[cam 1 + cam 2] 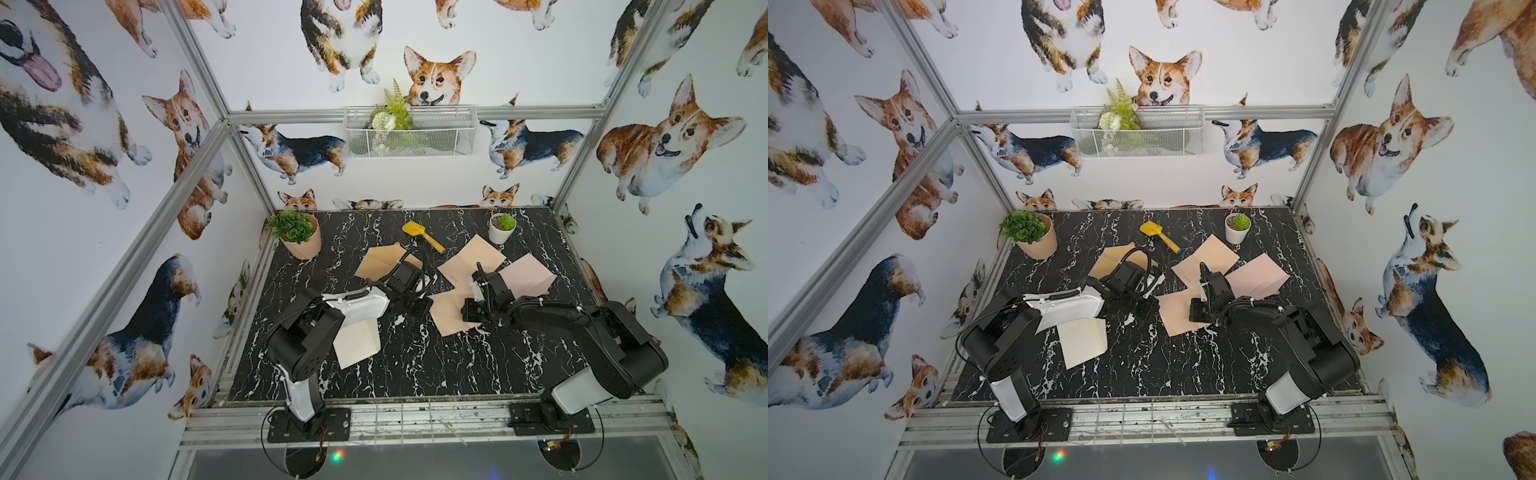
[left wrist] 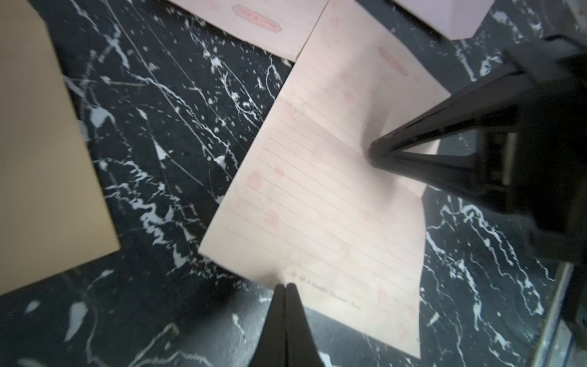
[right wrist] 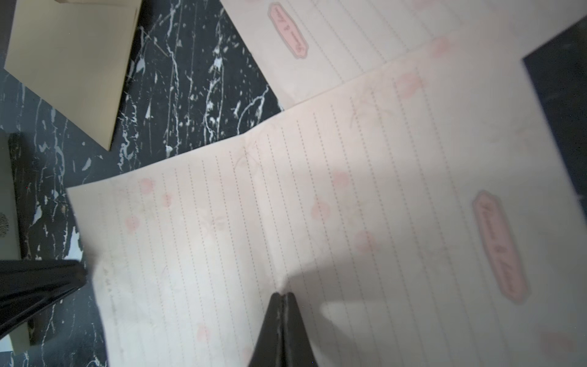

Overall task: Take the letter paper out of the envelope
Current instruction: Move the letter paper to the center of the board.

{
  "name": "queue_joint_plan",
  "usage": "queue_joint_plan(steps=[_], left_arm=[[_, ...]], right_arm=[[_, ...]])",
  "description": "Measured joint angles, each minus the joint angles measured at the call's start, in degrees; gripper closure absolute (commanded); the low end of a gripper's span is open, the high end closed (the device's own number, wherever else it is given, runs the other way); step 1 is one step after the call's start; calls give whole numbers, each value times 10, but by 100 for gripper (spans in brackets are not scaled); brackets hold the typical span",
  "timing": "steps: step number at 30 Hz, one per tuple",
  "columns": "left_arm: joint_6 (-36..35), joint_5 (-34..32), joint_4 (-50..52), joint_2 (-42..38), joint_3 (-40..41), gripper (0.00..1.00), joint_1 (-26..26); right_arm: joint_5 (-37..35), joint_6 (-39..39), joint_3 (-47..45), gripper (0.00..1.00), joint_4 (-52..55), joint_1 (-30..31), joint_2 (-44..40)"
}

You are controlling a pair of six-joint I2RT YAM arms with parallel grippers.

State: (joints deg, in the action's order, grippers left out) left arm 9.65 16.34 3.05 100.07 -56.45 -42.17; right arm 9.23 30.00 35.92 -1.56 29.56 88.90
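The letter paper under my right gripper is lying flat outside all the envelopes, so my left gripper should keep going back toward the cream envelope and open there.
A pink lined letter paper lies flat and unfolded on the black marble table, outside any envelope. My left gripper is shut, its tips hovering over the paper's near edge with nothing visibly between them. My right gripper is shut too, its tips pressing down on the sheet's middle. A tan envelope lies beyond the left gripper. A cream envelope sits partly under the left arm.
Two more sheets lie at the back right: a lined one and a pink one. A yellow toy shovel, a peach plant pot and a small white pot stand along the back.
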Motion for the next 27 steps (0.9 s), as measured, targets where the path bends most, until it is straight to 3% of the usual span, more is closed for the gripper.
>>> queue_joint_plan(steps=[5,15,27], left_arm=[[3,-41,-63,-86,66,100,0],[3,-124,-142,-177,157,100,2],[11,-152,-159,-190,162,100,5]], right_arm=[[17,11,24,100,-26,22,35],[17,15,120,100,-6,64,112],[-48,-12,196,100,79,61,131]])
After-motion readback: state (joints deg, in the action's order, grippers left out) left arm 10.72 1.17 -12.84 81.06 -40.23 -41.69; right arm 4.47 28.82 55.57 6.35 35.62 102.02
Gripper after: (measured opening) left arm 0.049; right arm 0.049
